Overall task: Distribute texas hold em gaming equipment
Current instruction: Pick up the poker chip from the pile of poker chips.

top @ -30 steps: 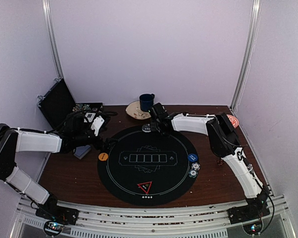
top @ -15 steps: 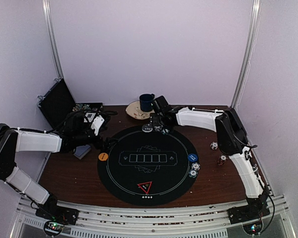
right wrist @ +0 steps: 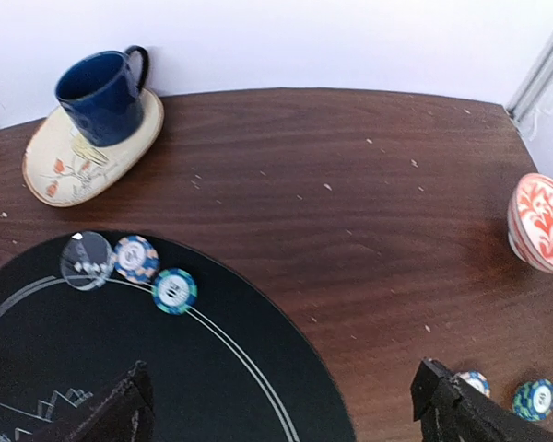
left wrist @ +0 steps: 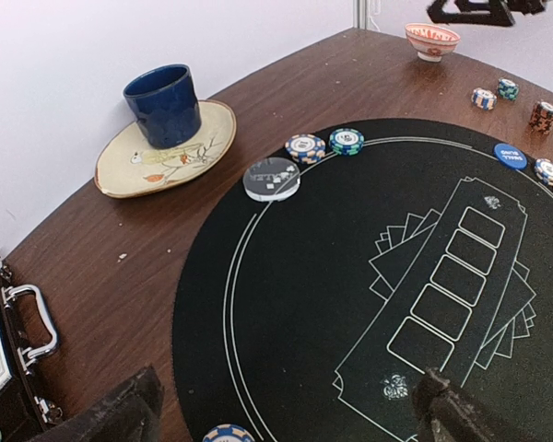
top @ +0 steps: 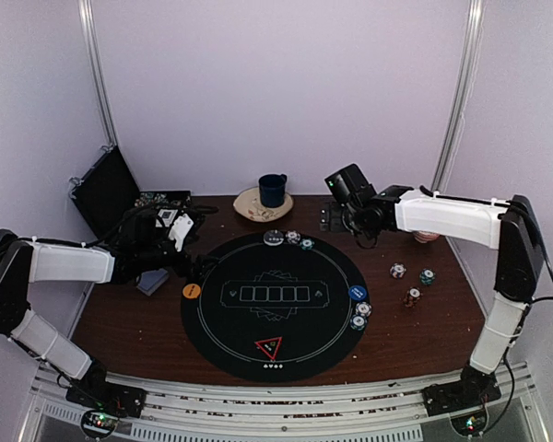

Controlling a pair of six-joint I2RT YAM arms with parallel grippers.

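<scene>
The green chip [top: 428, 276] has open wood [top: 413, 274] between it and its neighbours, so the robot's right gripper should keep going toward the green chip until its open fingers are on both sides of it, and then close.
A round black poker mat [top: 275, 299] carries a white button disc [top: 274, 238] with two striped chips [top: 293, 237] beside it at its far edge. An orange disc [top: 192, 291] lies at the left, and a blue disc [top: 358, 293] with two chips [top: 359, 316] at the right. A red-edged triangle marker [top: 269, 348] lies at the front. Grey-blue cards [top: 153, 281] lie under my left arm. My left gripper [left wrist: 281, 424] is open and empty over the mat's left edge, with a chip [left wrist: 228, 434] just below it. My right gripper [right wrist: 286, 419] is open and empty over the mat's far right edge.
A dark blue mug [top: 273, 190] stands on a cream plate [top: 249, 207] at the back. An open black case [top: 106, 191] stands at the back left. A red-patterned bowl [right wrist: 541, 221] sits at the far right. Three small stacks of chips [top: 412, 281] lie on the wood to the right of the mat.
My right arm has swung back and to the right, away from the white disc. Two chips now lie there, and the loose chips at the right show. My left arm has not moved.
</scene>
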